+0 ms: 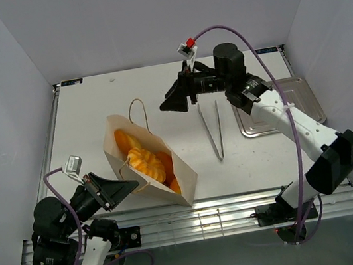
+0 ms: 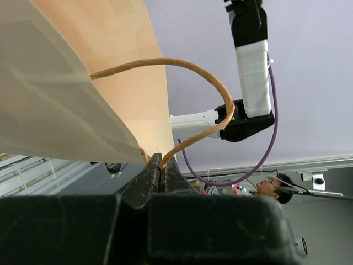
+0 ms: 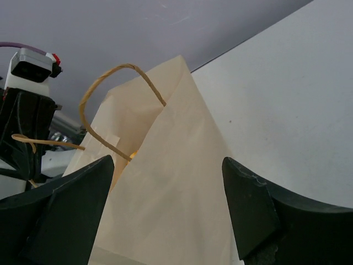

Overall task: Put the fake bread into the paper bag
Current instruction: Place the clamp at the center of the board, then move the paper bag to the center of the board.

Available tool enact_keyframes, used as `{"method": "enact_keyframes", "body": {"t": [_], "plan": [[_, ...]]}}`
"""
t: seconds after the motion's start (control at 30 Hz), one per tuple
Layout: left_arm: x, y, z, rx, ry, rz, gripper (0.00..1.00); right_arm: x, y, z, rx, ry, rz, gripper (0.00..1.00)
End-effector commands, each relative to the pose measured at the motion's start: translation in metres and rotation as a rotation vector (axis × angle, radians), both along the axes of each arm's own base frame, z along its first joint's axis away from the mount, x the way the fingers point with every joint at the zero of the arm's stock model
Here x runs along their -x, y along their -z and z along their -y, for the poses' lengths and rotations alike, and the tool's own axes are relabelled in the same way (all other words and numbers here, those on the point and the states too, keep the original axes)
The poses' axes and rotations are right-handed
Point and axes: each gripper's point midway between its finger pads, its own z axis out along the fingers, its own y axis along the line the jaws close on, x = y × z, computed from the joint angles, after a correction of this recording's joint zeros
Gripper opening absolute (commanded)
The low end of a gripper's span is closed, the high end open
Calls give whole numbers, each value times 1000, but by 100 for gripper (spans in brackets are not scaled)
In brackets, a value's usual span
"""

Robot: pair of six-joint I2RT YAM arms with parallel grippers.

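Note:
The left gripper is holding the near cord handle (image 1: 143, 187) and the table (image 1: 150, 91) beyond the bag is clear, so the robot should keep moving the bag there until the bag stands upright.
The tan paper bag (image 1: 182, 178) stands open at the table's left centre with golden-orange fake bread (image 1: 145, 164) inside it. My left gripper (image 1: 131, 185) is shut on the bag's near cord handle (image 2: 193, 72), at the bag's near rim; in the left wrist view the cord runs out from between the closed fingertips (image 2: 160, 163). My right gripper (image 1: 167, 105) is open and empty, up above the table to the right of the bag. In the right wrist view the bag (image 3: 171, 193) fills the space between its fingers (image 3: 242, 204), and the far handle (image 3: 110, 88) loops above.
Long metal tongs (image 1: 215, 130) lie on the table right of the bag. A shallow silver tray (image 1: 306, 102) sits at the right edge under the right arm. Grey walls close in the table on three sides.

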Motion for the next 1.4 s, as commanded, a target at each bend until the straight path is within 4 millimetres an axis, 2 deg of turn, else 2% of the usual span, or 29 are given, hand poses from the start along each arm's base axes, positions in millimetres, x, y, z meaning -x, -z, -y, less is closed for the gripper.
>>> {"method": "enact_keyframes", "body": {"t": [0.0,0.03,0.1,0.13,0.3,0.47,0.6,0.67,0.7,0.77,0.8,0.83,0.9,0.93,0.97,1.0,1.03,1.07,1.1,1.13,1.17,1.2,1.23,1.27,1.3,1.33,1.37], "plan": [[-1,-15,-1,5,-13,29,0,29,-38,-18,-94,-170,11,84],[-2,-16,-1,5,-15,29,0,33,-47,-22,-108,-194,0,83],[-3,-18,-1,2,-16,31,0,38,-48,-29,-118,-242,-24,83],[-3,-20,-2,2,-22,38,0,44,-55,-33,-139,-264,-34,82],[-5,-23,-2,-2,-30,41,0,55,-49,-51,-142,-349,-87,80],[-6,-28,-3,-3,-34,50,0,81,-53,-70,-171,-461,-108,77],[-8,-30,-3,-9,-39,53,0,86,-59,-83,-192,-492,-115,74],[-10,-31,-3,-12,-40,55,0,85,-60,-88,-196,-493,-115,68],[-10,-32,-3,-13,-40,56,0,82,-64,-90,-215,-486,-96,62],[-15,-34,-3,-19,-49,55,0,77,-69,-93,-229,-459,-71,43],[-18,-34,-2,-22,-53,52,0,68,-71,-97,-234,-414,-62,33],[-20,-39,-4,-18,-69,65,0,64,-80,-98,-222,-385,-19,19],[-34,-44,-3,-28,-93,59,0,52,-91,-99,-225,-314,22,11],[-39,-55,-3,-25,-105,85,0,52,-102,-97,-231,-293,50,8],[-45,-61,-2,-34,-105,105,0,48,-108,-95,-238,-269,104,8],[-62,-61,2,-55,-107,85,0,43,-117,-91,-250,-232,128,8],[-67,-76,3,-58,-112,120,0,41,-122,-89,-258,-221,150,8],[-77,-79,3,-71,-129,127,0,40,-132,-85,-273,-211,185,8],[-97,-77,7,-107,-137,119,0,32,-136,-81,-276,-184,199,8],[-106,-83,8,-114,-145,141,0,27,-138,-78,-278,-165,208,8],[-115,-94,7,-123,-168,164,0,20,-137,-75,-277,-149,201,8],[-125,-96,7,-153,-178,185,0,6,-134,-68,-270,-119,188,8],[-145,-91,11,-181,-185,158,0,-2,-131,-64,-265,-109,172,8],[-152,-103,11,-188,-195,185,0,-9,-126,-59,-260,-100,152,8],[-162,-104,11,-204,-208,184,0,-22,-114,-50,-252,-76,121,8],[-178,-97,15,-234,-205,168,0,-26,-106,-45,-247,-64,112,8],[-186,-98,16,-242,-208,167,0,-30,-101,-40,-245,-51,112,8]]}}
